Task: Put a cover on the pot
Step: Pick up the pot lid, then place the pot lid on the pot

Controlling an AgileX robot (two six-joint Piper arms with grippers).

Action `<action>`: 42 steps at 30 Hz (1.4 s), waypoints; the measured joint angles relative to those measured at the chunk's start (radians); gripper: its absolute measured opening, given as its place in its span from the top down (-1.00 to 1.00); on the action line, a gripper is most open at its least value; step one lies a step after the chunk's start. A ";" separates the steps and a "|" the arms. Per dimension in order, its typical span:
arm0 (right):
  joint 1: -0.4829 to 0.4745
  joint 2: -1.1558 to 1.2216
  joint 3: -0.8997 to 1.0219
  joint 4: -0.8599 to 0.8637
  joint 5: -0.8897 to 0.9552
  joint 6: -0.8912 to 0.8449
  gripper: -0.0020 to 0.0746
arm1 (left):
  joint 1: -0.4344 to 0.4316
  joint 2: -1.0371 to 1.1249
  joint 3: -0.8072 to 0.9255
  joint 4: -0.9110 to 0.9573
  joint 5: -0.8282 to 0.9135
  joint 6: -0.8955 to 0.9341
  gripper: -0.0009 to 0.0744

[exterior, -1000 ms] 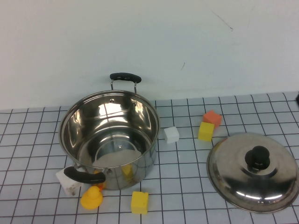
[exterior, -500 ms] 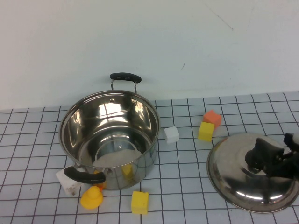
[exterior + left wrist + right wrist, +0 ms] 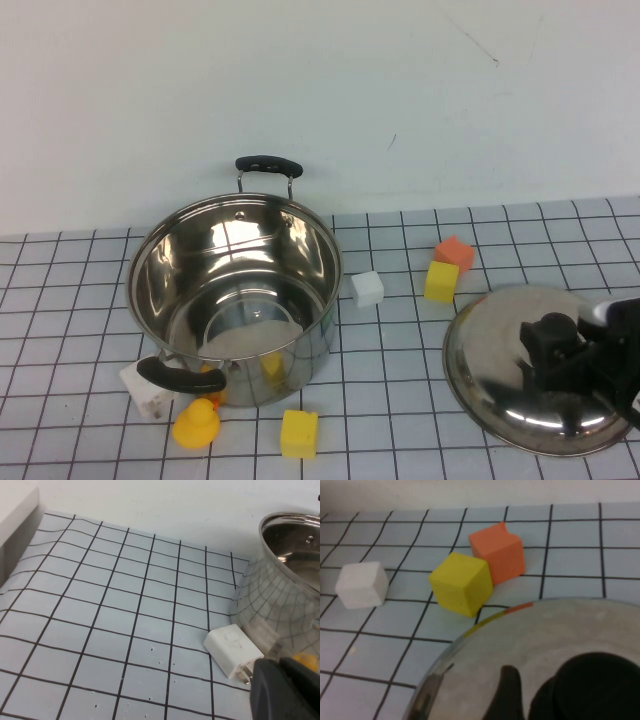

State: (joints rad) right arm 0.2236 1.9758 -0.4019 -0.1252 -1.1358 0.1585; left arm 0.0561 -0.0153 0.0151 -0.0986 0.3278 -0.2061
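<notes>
My gripper will lower the domed lid [image 3: 495,365], and the lid will settle level on the pot's rim because the pot's opening [image 3: 236,280] looks about as wide as the lid.
The pot [image 3: 322,262] is large shiny steel with two black handles. It stands open at the left of the table and also shows in the left wrist view [image 3: 280,595]. The domed steel lid [image 3: 490,370] lies flat on the table at the right. My right gripper [image 3: 556,358] comes in from the right, low over the lid. It is open around the black knob [image 3: 549,334]. In the right wrist view the knob [image 3: 595,687] is close below, with one finger [image 3: 510,692] beside it. My left gripper [image 3: 281,690] is shut and empty, left of the pot.
An orange block [image 3: 455,250], a yellow block [image 3: 440,281] and a white block [image 3: 367,288] lie between pot and lid. A white charger [image 3: 145,392], a yellow duck [image 3: 196,423] and another yellow block [image 3: 299,433] lie by the pot's near side.
My right gripper has come in from the right edge and moved left over the lid to its knob. Pot, lid and blocks have not moved.
</notes>
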 joint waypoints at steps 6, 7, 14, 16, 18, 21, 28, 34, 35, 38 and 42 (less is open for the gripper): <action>0.029 0.053 -0.023 0.036 -0.035 -0.037 -0.55 | 0.000 0.000 0.000 0.000 0.000 0.000 0.98; 0.029 0.059 -0.025 0.046 -0.042 -0.037 -0.48 | 0.000 0.000 0.000 0.000 0.000 0.000 0.98; 0.036 0.055 -0.019 0.091 -0.068 0.054 0.05 | 0.000 0.000 0.000 0.000 0.000 0.000 0.98; 0.036 0.018 0.004 0.107 -0.051 0.078 0.05 | 0.000 0.000 0.000 0.000 0.000 0.000 0.98; 0.036 -0.048 0.032 0.115 -0.018 0.094 0.05 | 0.000 0.000 0.000 0.000 0.000 0.000 0.98; 0.036 -0.184 0.070 0.116 0.016 0.095 0.05 | 0.000 0.000 0.000 0.000 0.000 0.000 0.98; 0.036 -0.570 0.008 -0.215 0.098 0.212 0.05 | 0.000 0.000 0.000 0.000 0.000 0.000 0.98; 0.040 -0.655 -0.213 -0.685 0.264 0.499 0.06 | 0.000 0.000 0.000 0.000 0.000 0.000 0.98; 0.049 -0.650 -0.249 -0.727 0.280 0.531 0.06 | 0.000 0.000 0.000 0.000 0.000 -0.002 0.98; 0.105 -0.606 -0.386 -0.838 0.344 0.621 0.06 | 0.000 0.000 0.000 0.000 0.000 -0.002 0.98; 0.222 -0.479 -0.553 -0.901 0.447 0.658 0.06 | 0.000 0.000 0.000 0.000 0.000 -0.002 0.98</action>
State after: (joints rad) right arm 0.4458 1.4966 -0.9546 -1.0260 -0.6887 0.8162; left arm 0.0561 -0.0153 0.0151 -0.0986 0.3278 -0.2081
